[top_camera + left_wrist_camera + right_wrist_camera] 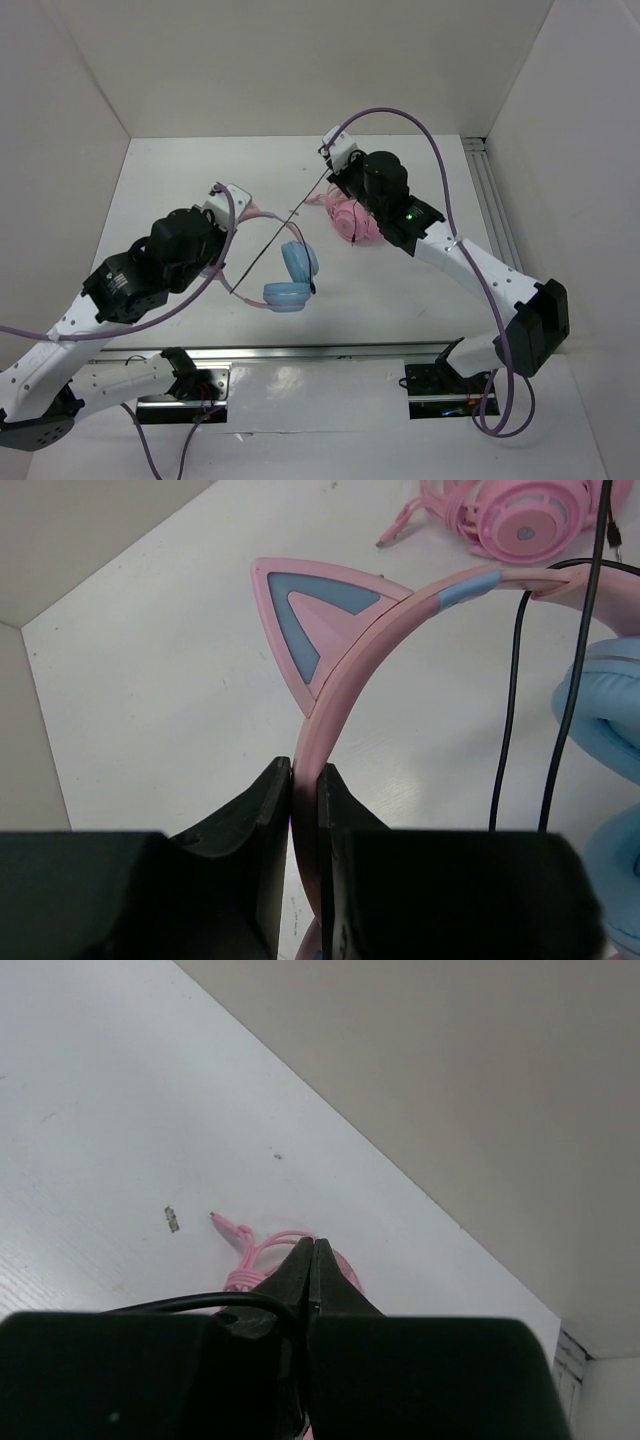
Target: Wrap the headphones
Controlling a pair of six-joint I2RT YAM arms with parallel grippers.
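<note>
The black cable is taut across the headband [290,216], so the robot's left gripper should lift the headphones before its right gripper brings the cable back under the ear cups [291,279].
The headphones have a thin pink headband [345,675], a pink cat ear [310,620] and light blue ear cups [297,262]. They hang above the table's middle. My left gripper [305,772] is shut on the headband, also seen from above [242,212]. The thin black cable [280,232] runs taut from below the headband up to my right gripper [331,180]. In the right wrist view the cable [190,1303] enters the closed right gripper [313,1246]. Two cable strands [510,700] hang beside a blue cup [605,695].
All-pink headphones [350,215] with a coiled pink cable [250,1255] lie on the white table [180,180] under my right wrist; they also show in the left wrist view [520,515]. White walls enclose the table at back and sides. A metal rail [495,215] runs along the right edge.
</note>
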